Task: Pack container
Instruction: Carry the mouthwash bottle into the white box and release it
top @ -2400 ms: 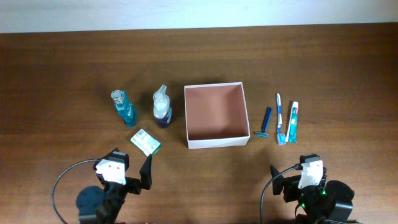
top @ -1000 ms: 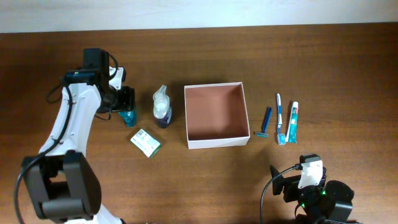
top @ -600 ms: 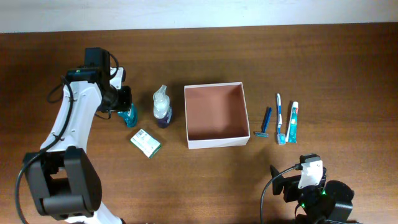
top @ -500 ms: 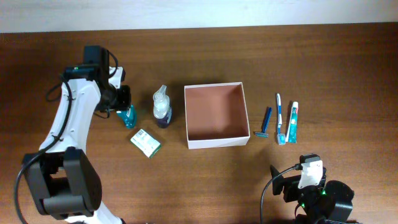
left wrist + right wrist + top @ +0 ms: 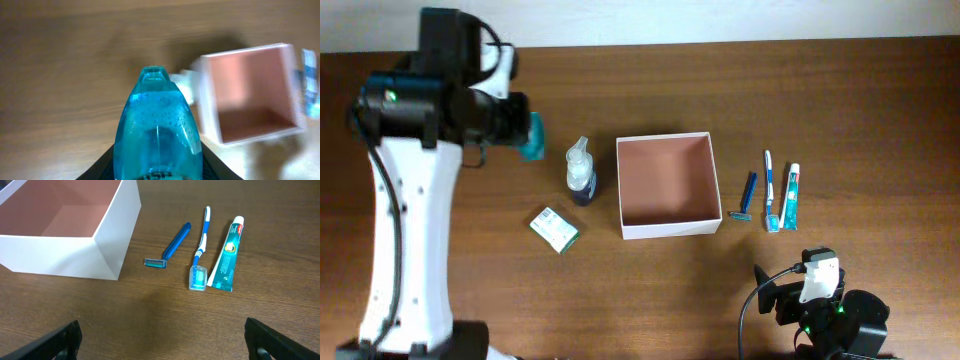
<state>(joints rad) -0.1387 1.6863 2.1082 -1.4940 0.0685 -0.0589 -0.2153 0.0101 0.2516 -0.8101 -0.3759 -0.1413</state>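
My left gripper is holding the teal-blue bottle (image 5: 532, 140) up, and the container's far corner (image 5: 695, 153) is empty. The gripper keeps going over the container and lets go of the bottle standing in that corner.
The container (image 5: 665, 182) is a square white-walled box with a reddish-brown inside, standing at the table's middle with nothing in it. It also shows in the left wrist view as the container (image 5: 209, 107) and in the right wrist view as the container (image 5: 65, 255). My left gripper (image 5: 525, 135) is shut on a teal-blue bottle (image 5: 532, 138) and holds it raised above the table, left of the container. In the left wrist view the bottle (image 5: 157, 127) fills the space between the jaws. My right gripper (image 5: 162, 337) stands open and low at the front right, with nothing between its fingers.
A clear spray bottle (image 5: 581, 172) stands just left of the container. A small green-and-white soap box (image 5: 554, 228) lies in front of the spray bottle. Right of the container lie a blue razor (image 5: 172, 245), a toothbrush (image 5: 200, 245) and a toothpaste tube (image 5: 227, 255).
My left gripper has shut on the teal-blue bottle and lifted it off the table, up and slightly toward the back. The right arm has not moved.
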